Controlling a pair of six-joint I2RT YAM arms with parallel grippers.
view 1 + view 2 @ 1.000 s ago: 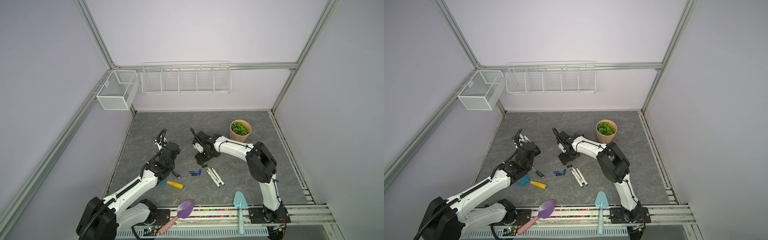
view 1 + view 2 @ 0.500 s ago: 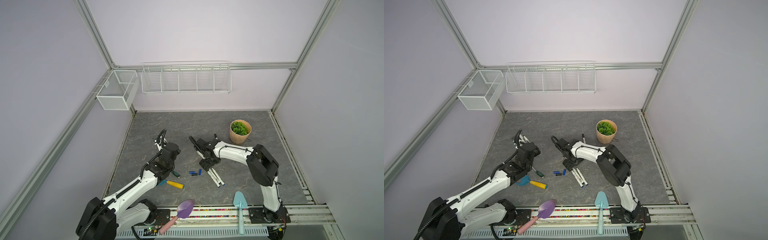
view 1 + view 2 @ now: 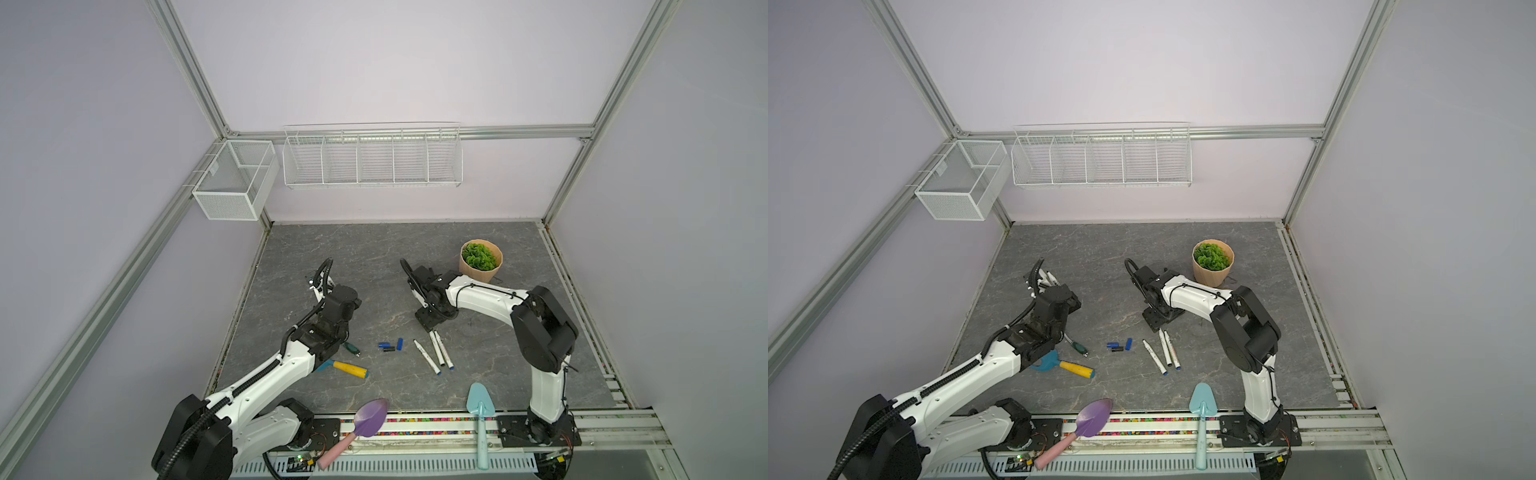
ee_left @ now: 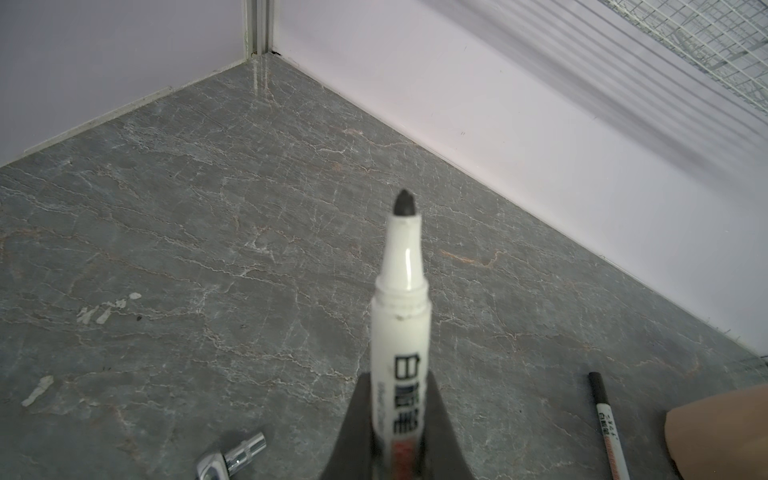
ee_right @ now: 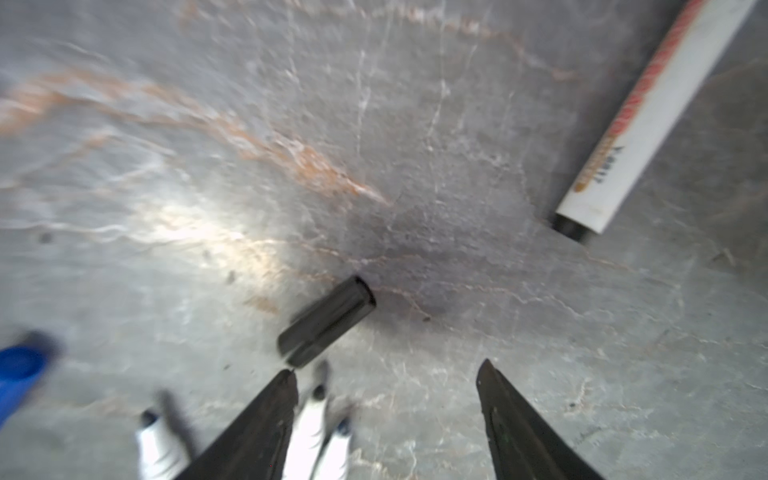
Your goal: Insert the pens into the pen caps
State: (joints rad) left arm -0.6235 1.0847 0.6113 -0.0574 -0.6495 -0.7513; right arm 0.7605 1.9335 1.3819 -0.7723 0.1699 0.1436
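The black pen cap (image 5: 327, 321) has smooth, straight sides (image 5: 334, 313). It should go straight over the white pen's tip when I push the two together.
My left gripper (image 4: 399, 378) is shut on a white pen (image 4: 401, 316) whose bare black tip points at the back corner; in a top view this gripper (image 3: 321, 286) is raised at mid-left. My right gripper (image 5: 387, 368) is open and empty, low over the table. A black pen cap (image 5: 326, 322) lies just past one fingertip (image 5: 291, 374). Three pens (image 3: 436, 349) lie side by side in front of the right gripper (image 3: 430, 322). Two blue caps (image 3: 400, 343) and a black one (image 3: 389, 350) lie left of them. Another pen (image 5: 648, 112) lies farther off.
A potted plant (image 3: 480, 259) stands behind the right arm. A green-handled ratchet wrench (image 3: 352, 348) and a yellow-handled tool (image 3: 349, 369) lie by the left arm. Purple (image 3: 370, 417) and teal (image 3: 481, 405) trowels rest at the front rail. Wire baskets (image 3: 372, 156) hang on the back wall.
My right gripper has shifted a little to the right, low over the black cap beside the three pens. The left arm has stayed still with its pen.
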